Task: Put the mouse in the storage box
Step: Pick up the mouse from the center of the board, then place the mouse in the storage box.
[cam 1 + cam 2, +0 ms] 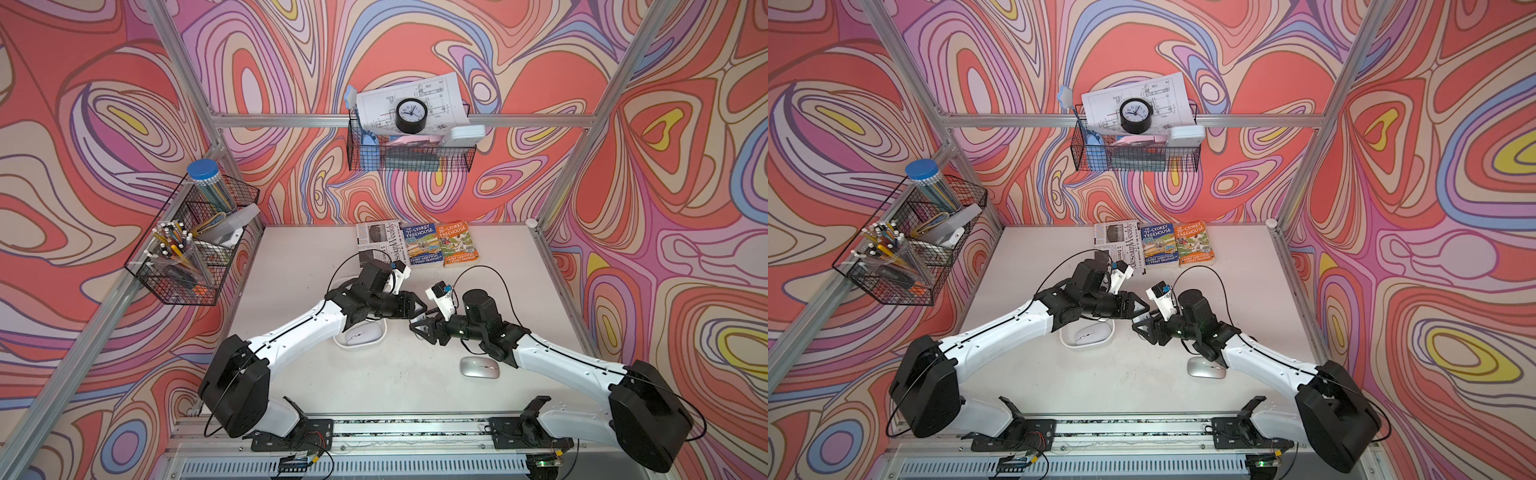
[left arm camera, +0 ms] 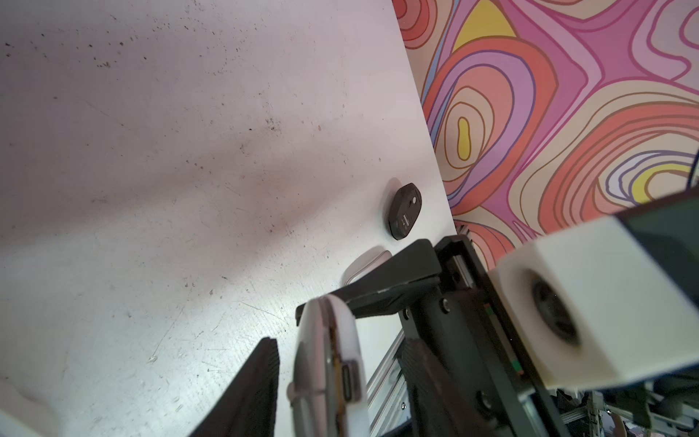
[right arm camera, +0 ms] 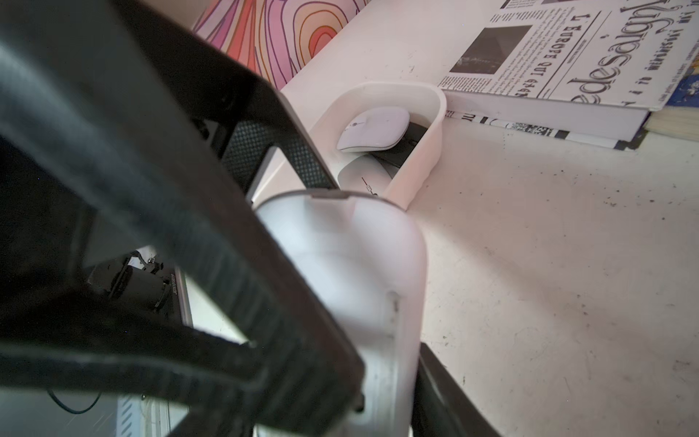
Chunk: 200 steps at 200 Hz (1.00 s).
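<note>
The robot's right gripper is holding the white mouse [image 3: 349, 251] short of the storage box [image 1: 364, 334], so the robot's left gripper should close on the mouse and take it in.
A white mouse [image 2: 329, 359] with a charging port on its edge hangs above the table's middle, and my right gripper [image 3: 386, 378] is shut on it. My left gripper [image 2: 336, 352] stands open around the same mouse, with a gap showing on each side of it. In both top views the two grippers [image 1: 417, 309] [image 1: 415, 326] meet tip to tip and that mouse shows between them. The storage box [image 1: 376, 338], a white tub, sits just left of them under the left wrist. Another white mouse [image 3: 372, 128] lies inside it on something dark.
A silver mouse [image 1: 479, 368] lies on the table beside the right forearm. A black mouse [image 2: 404, 216] lies near the table's right edge. A newspaper-print book [image 1: 380, 241] and two paperbacks [image 1: 440, 245] lie at the back. Black wire baskets [image 1: 195, 245] [image 1: 409, 158] hang on the walls.
</note>
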Tool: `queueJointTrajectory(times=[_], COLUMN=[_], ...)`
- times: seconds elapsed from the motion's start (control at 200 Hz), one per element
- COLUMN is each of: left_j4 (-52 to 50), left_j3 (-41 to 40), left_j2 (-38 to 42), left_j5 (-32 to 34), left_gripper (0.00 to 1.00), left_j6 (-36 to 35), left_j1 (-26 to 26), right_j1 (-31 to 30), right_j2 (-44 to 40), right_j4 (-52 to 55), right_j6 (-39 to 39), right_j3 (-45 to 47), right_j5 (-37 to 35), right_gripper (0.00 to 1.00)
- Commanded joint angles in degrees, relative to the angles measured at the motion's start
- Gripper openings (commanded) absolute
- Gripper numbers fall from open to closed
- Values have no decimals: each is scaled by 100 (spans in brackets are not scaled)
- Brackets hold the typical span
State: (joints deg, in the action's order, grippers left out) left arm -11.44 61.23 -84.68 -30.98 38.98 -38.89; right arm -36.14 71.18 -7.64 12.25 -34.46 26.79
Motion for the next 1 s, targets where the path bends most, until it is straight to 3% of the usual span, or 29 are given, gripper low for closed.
queueJointTrajectory(times=[0.0,0.23,0.305,0.386,0.521,0.791,0.997], left_j4=[-191,-267,-332,-650,-1168,-2403,-2194], left_j3=[213,272,323,406,549,830,554], left_j2=[-116,-179,-197,-162,18,346,418], left_j5=[84,157,284,569,1346,3995,5766], left_gripper=[39,12,0,0,0,0,0], left_j6=[-93,-88,-121,-221,-530,-1276,-1778], left_j1=[-38,-48,-48,-50,-40,115,224], right_j1=[-43,-51,-58,-58,-55,-56,-55], right_j2=[52,200,247,252,196,-82,-156], right_j4=[95,219,227,203,137,-21,-136], right_j6=[-191,-282,-287,-260,-222,-279,-320], right_j3=[-220,-375,-408,-390,-279,13,140], right_j5=[-68,-112,-112,-152,-356,-1261,-1458], right_gripper=[45,46,52,75,96,98,98])
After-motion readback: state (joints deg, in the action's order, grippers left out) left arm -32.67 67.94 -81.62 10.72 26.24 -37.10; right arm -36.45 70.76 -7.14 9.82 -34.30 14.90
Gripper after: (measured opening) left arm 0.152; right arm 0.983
